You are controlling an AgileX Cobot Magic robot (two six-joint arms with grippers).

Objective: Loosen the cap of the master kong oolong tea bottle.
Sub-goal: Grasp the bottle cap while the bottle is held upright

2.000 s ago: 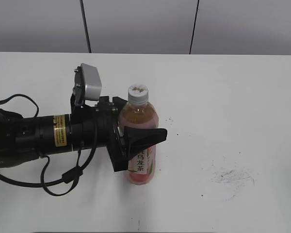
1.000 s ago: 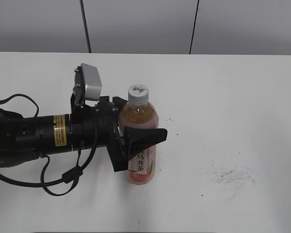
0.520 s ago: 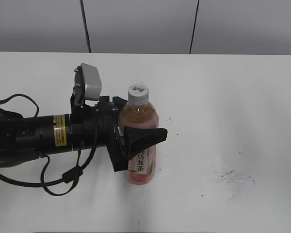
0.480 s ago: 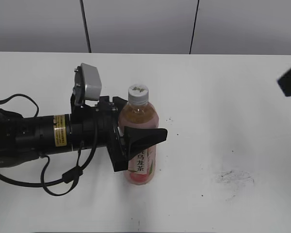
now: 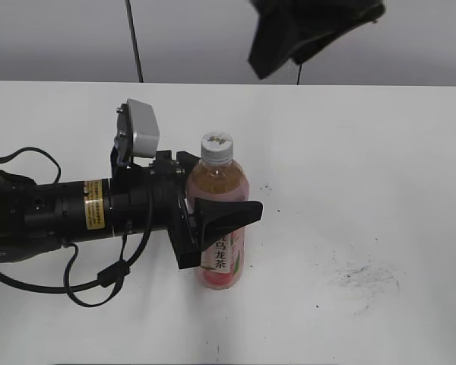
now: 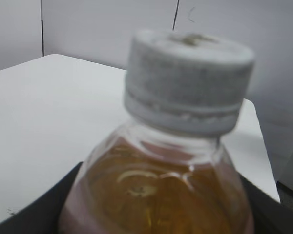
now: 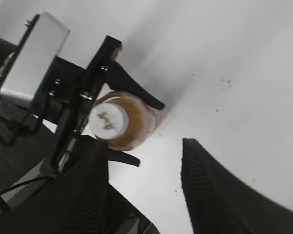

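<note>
My left gripper will keep the bottle still, since my left gripper's fingers (image 5: 225,219) are wrapped around it. The white cap (image 5: 217,147) will twist around when I turn it.
The master kong oolong tea bottle (image 5: 217,228) stands upright on the white table, amber tea inside and a pink label low down. Its white ribbed cap (image 5: 216,146) is on the neck. My left gripper (image 5: 220,192) reaches in from the left and is shut on the bottle's body below the shoulder. The left wrist view shows the cap (image 6: 188,83) close up above the bottle (image 6: 156,190), with dark fingers (image 6: 34,214) at either side. My right gripper (image 5: 311,26) hangs blurred at the top. In its own view the right gripper (image 7: 146,180) is open and empty, above and apart from the cap (image 7: 108,120).
The left arm with its cable (image 5: 99,281) and silver wrist camera (image 5: 139,131) lies across the table's left side. Dark smudges (image 5: 365,275) mark the white table (image 5: 380,167) at the right. A grey panelled wall stands behind.
The right gripper came in from the right edge and moved up and left to the top of the exterior view. The left gripper and the bottle have not moved.
</note>
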